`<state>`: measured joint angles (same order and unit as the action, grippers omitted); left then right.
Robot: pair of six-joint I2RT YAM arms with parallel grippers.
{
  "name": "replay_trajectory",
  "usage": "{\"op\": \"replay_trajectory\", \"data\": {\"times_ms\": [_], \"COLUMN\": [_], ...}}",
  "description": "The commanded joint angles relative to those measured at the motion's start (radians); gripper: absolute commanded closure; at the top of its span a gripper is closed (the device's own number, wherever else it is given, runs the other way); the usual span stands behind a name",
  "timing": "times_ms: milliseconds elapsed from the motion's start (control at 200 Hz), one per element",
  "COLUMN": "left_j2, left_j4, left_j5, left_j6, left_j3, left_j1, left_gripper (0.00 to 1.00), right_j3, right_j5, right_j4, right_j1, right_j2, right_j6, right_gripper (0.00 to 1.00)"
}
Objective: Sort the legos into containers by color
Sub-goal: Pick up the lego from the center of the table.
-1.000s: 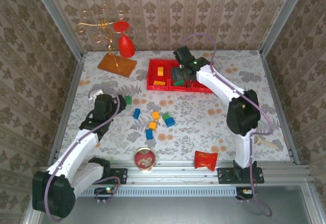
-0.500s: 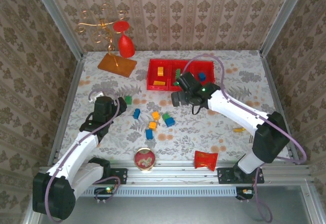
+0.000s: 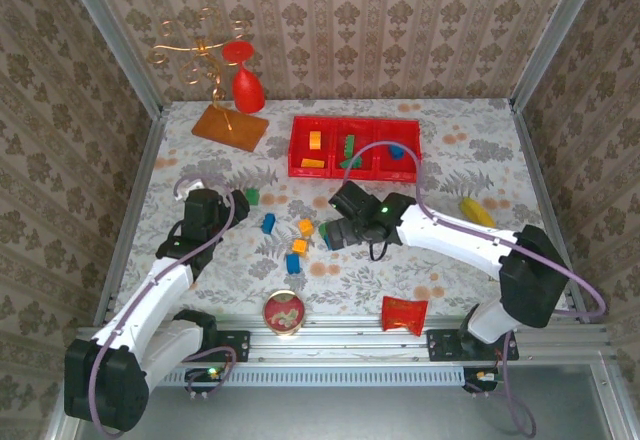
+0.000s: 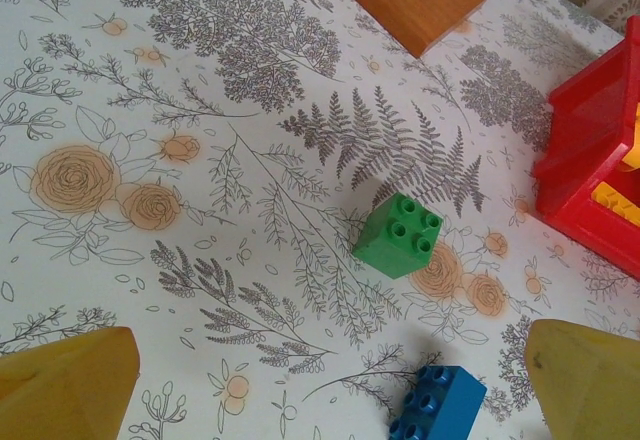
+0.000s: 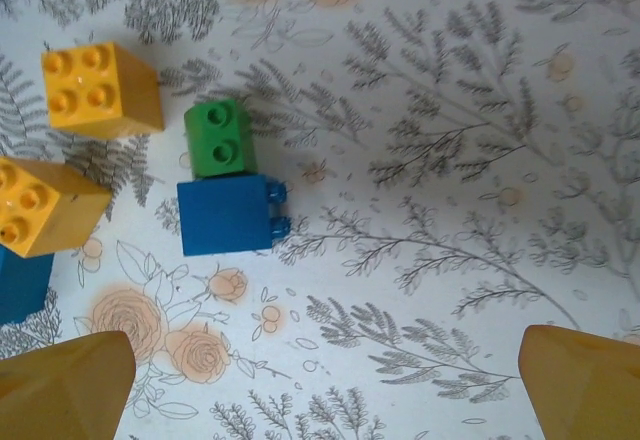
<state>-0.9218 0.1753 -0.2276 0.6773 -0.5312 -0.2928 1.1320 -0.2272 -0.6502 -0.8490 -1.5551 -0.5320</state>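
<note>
The studs and base of the blue lego (image 5: 277, 210) beside the green lego are both free, so my right gripper should keep lowering and close on those ends.
The red containers (image 3: 350, 147) stand at the back, with yellow, green and blue legos in their left, middle and right bins. Loose legos lie mid-table. My right gripper (image 3: 330, 234) hovers open over them. In the right wrist view a green lego (image 5: 220, 138) touches a blue lego (image 5: 226, 214) on its side, with two yellow legos (image 5: 100, 88) to the left; the gripper (image 5: 325, 390) holds nothing. My left gripper (image 3: 238, 203) is open near a green lego (image 4: 400, 235) and a blue lego (image 4: 440, 405), with nothing between its fingers (image 4: 70, 385).
A gold wire stand on an orange base (image 3: 230, 125) with a red wine glass (image 3: 247, 88) is at the back left. A round tin (image 3: 284, 313) and a red packet (image 3: 404, 313) lie by the near edge. A yellow object (image 3: 475, 210) lies at the right.
My right arm swung back from over the containers to the loose legos mid-table, and its jaws opened fully. The left arm stayed still.
</note>
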Motion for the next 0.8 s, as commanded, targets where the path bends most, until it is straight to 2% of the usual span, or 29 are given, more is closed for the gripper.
{"op": "replay_trajectory", "data": {"times_ms": [0,430,800], "left_j2": [-0.007,-0.020,-0.020], "left_j4": [-0.015,-0.017,-0.019], "left_j5": [0.014,0.018,0.016], "left_j6": [-0.019,-0.015,-0.012], "left_j3": [-0.004,-0.004,0.007], "left_j1": [0.010,0.015,0.017], "left_gripper": [0.00,0.00,0.00], "right_j3": [0.019,0.080,0.127], "right_j5": [0.034,0.073,0.083], "right_j4": [0.002,0.012,0.020], "right_j1": [-0.009,-0.009,-0.009], "right_j2": [-0.053,-0.178,-0.271], "right_j6": [-0.017,0.018,0.055], "right_gripper": [0.00,0.03,0.14]}}
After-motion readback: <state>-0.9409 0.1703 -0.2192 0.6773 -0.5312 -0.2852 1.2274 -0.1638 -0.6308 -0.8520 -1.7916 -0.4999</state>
